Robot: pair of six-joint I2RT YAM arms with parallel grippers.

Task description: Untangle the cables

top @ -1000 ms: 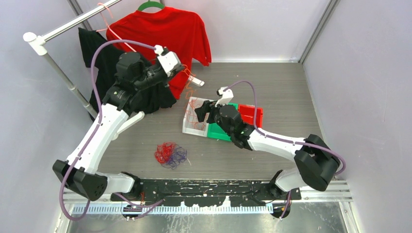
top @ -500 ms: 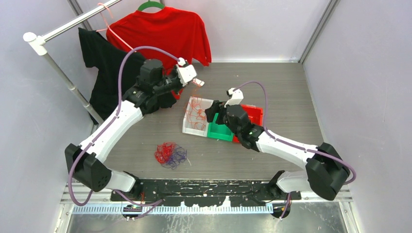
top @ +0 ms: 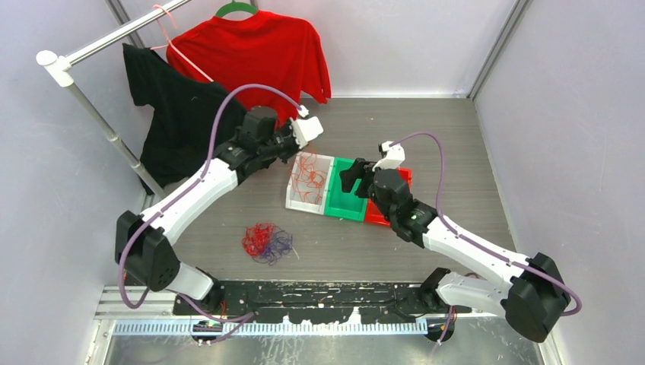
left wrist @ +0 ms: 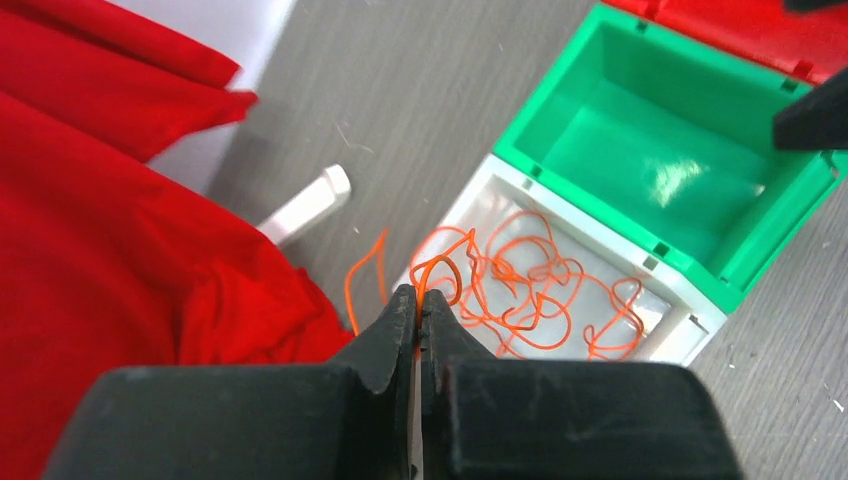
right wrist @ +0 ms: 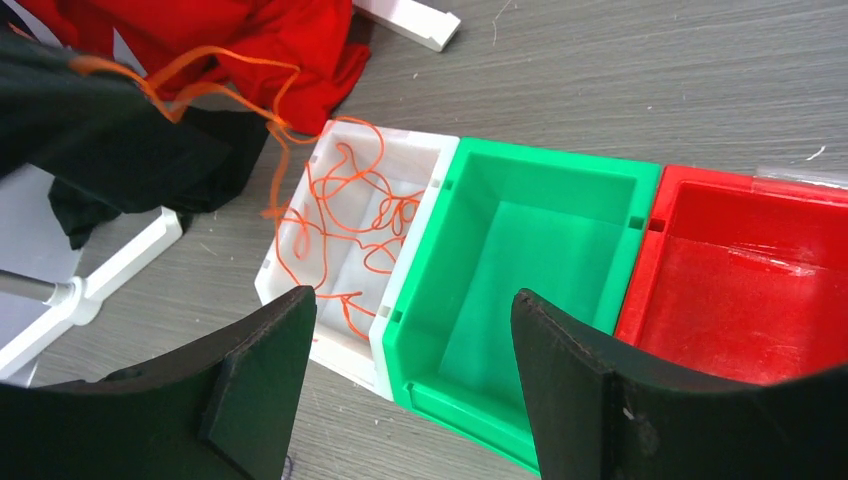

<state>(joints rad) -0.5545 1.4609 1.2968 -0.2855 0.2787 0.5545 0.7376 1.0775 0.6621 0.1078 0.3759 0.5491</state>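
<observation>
The orange cable point(right wrist: 283, 135) hangs clear of the red tangle, so my left gripper should keep going over the white bin point(top: 309, 182) and let it go among the orange cable's loops.
Orange cables point(top: 308, 175) lie in loose loops in the white bin point(top: 297, 201), also seen in the left wrist view point(left wrist: 525, 290) and the right wrist view point(right wrist: 345, 210). My left gripper point(left wrist: 418, 293) is shut on one orange strand at the bin's far left corner point(top: 295, 150); the strand runs from the tips down into the bin. A red and blue-purple tangle of cables point(top: 266, 242) sits on the table nearer the arm bases. My right gripper point(right wrist: 412, 305) hangs open and empty over the green bin point(right wrist: 540, 250), right of the white bin point(top: 352, 176).
A green bin point(top: 344, 207) and a red bin point(top: 398, 180) stand in a row right of the white one. A red shirt point(top: 255, 53) and a black shirt point(top: 171, 114) hang from a rack point(top: 91, 49) at the back left. The rack's white foot point(left wrist: 305, 205) lies near the left gripper.
My left arm swung right and lowered, carrying the orange strand to the white bin. My right gripper drew back rightward from the white bin to above the green one.
</observation>
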